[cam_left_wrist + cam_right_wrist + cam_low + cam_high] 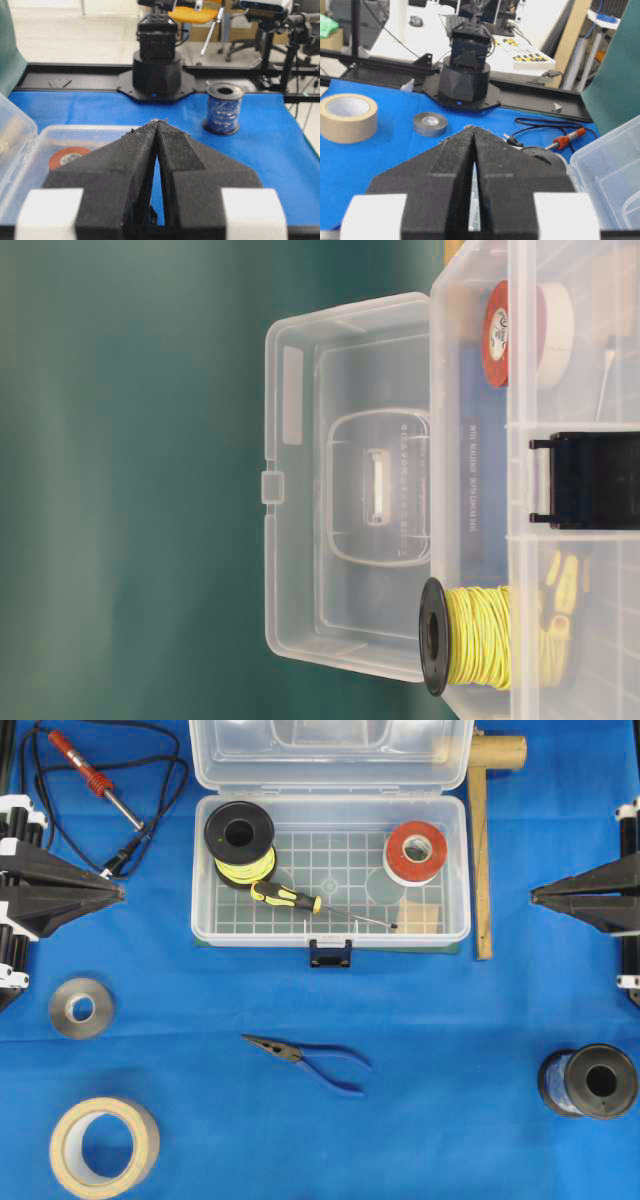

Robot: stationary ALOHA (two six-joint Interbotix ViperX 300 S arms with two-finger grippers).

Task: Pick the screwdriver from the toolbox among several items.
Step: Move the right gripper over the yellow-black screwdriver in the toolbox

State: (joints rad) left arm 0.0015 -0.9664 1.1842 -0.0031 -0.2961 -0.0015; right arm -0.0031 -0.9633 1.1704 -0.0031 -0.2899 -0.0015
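My right gripper should go on moving in until its fingers close across the screwdriver's handle, since the open toolbox leaves that handle uncovered beside the yellow wire spool.
The screwdriver with a yellow-and-black handle and a thin silver shaft lies slanted on the gridded floor of the open clear toolbox, tip pointing right. In the table-level view its yellow handle shows through the toolbox wall. My left gripper is shut and empty at the left edge, well away from the box; its tips meet in the left wrist view. My right gripper is shut and empty, just right of the box; it also shows in the right wrist view.
In the box: a yellow wire spool, red-and-white tape, a wooden block. Outside: soldering iron with cord, grey tape, beige tape, blue-handled pliers, blue wire spool, wooden mallet.
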